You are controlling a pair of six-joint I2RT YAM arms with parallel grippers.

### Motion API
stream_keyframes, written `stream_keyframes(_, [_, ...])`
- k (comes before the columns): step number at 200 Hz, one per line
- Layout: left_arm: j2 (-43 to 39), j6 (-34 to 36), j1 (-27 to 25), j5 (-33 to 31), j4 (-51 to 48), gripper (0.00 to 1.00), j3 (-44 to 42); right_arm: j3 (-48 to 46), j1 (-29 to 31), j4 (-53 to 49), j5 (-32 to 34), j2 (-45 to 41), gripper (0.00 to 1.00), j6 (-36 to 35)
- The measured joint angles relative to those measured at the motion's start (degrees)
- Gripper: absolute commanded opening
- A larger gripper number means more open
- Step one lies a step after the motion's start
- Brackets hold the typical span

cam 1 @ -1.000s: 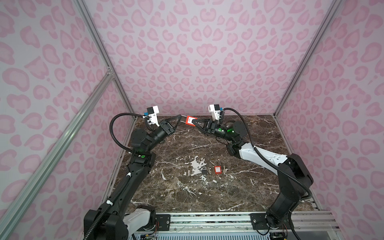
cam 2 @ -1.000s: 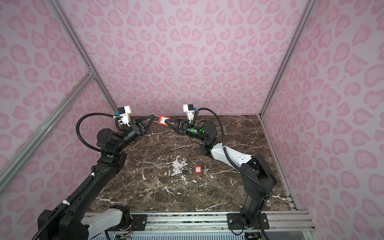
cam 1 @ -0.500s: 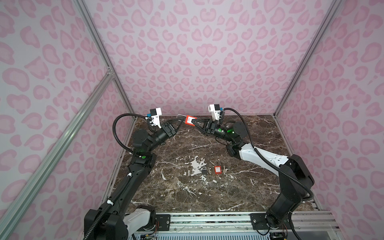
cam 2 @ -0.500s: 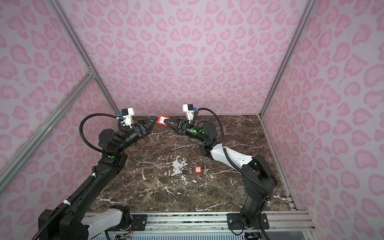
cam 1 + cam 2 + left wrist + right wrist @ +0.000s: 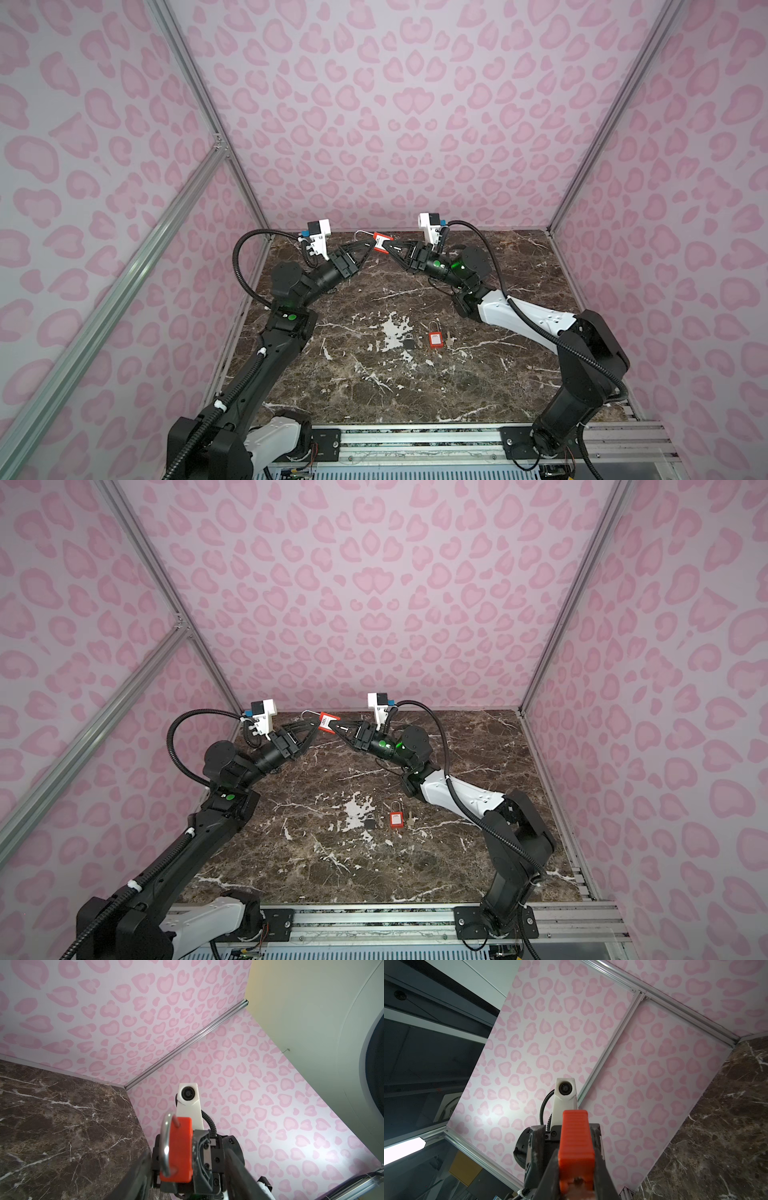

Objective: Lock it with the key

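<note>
The robot's right gripper is holding the red padlock's body over its keyhole end. Next, the left gripper grabs the shackle end so that the right gripper is free for the key.
A red padlock hangs in the air at the back centre, and my right gripper is shut on its body. In the right wrist view the fingers press both sides of the red body, gripper. The silver shackle points toward my left gripper, which is open. In the left wrist view its fingers stand apart on either side of the padlock without touching it, gripper. I cannot make out the key.
On the dark marble table lie a second red padlock and a small dark padlock, side by side near the middle. Pink patterned walls enclose three sides. A metal rail runs along the front.
My left gripper was shut at the padlock's shackle end and has opened. Its wrist has shifted slightly right and down. The right gripper still holds the padlock in the same place.
</note>
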Motion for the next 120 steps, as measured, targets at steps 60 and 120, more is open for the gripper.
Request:
stream_keyframes(60, [0.85, 0.04, -1.07, -1.40, -0.17, 0.30, 0.00, -0.13, 1.03, -2.80, 1.36, -1.09, 0.09, -3.39])
stream_keyframes(120, [1.03, 0.42, -1.36, -2.38, -0.33, 0.10, 0.02, 0.26, 1.42, 0.46, 1.25, 0.66, 0.12, -0.70])
